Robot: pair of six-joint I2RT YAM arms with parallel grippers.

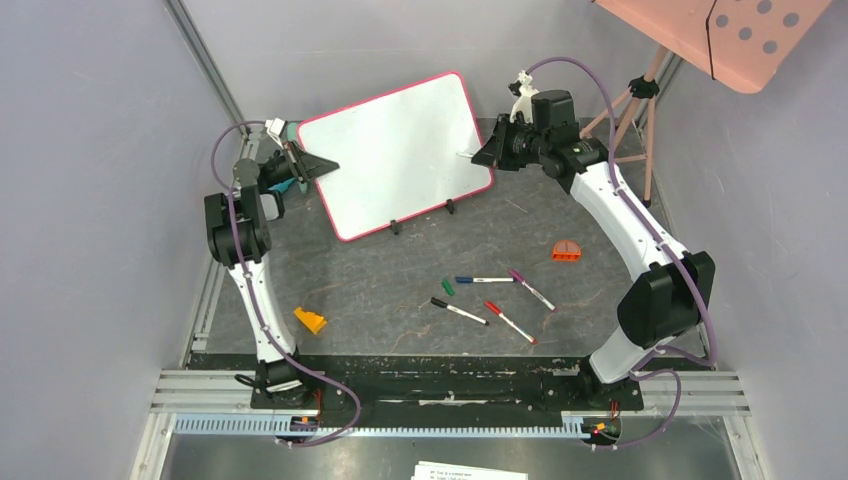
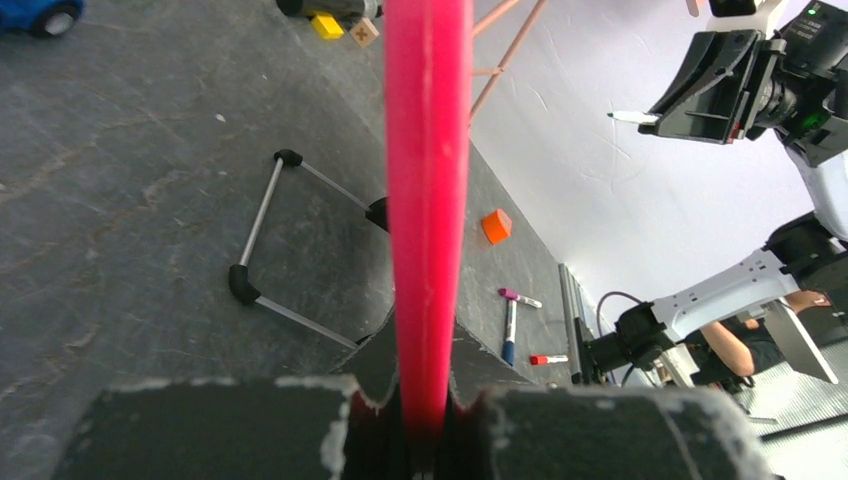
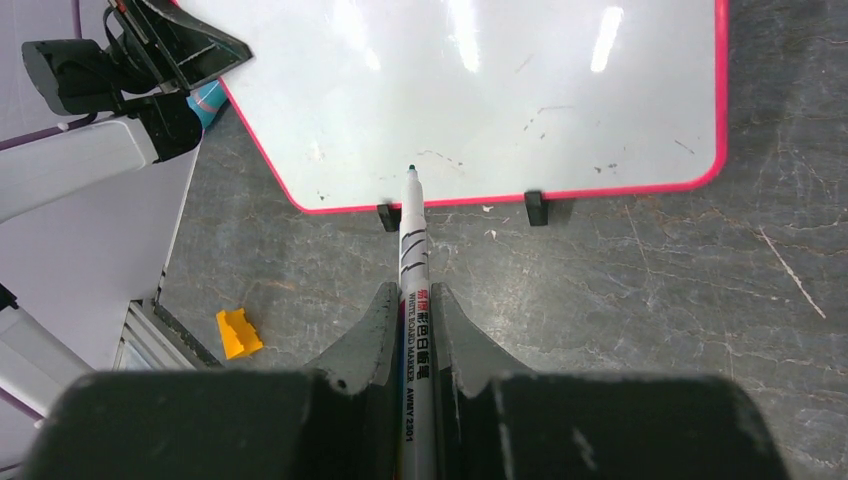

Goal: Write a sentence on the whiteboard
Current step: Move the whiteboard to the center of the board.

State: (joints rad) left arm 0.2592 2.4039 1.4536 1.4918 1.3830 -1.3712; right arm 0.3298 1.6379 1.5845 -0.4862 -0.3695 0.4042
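Note:
The black clip feet have open space between them and the loose markers [image 1: 485,280], so my left gripper keeps bringing the whiteboard back toward my base and lets go of it short of the markers.
The whiteboard [image 1: 400,150] stands tilted on black clip feet at the back of the table, its white face bare but for faint grey specks; no green sentence shows on it. My left gripper [image 1: 305,165] is shut on its pink-red rim [image 2: 428,180] at the left edge. My right gripper [image 1: 490,152] is shut on a white marker [image 3: 413,250] with a dark green tip. The tip points at the board's face [image 3: 480,90] near its lower edge; I cannot tell whether it touches. The left wrist view shows the right gripper [image 2: 690,100] with the marker [image 2: 632,117].
Loose markers lie on the table in front: black [image 1: 458,311], red [image 1: 510,322], blue [image 1: 483,280], purple [image 1: 531,289], with a green cap [image 1: 448,286]. An orange piece [image 1: 566,250] and a yellow block [image 1: 309,320] lie nearby. A pink dotted panel [image 1: 740,30] on a tripod stands at the back right.

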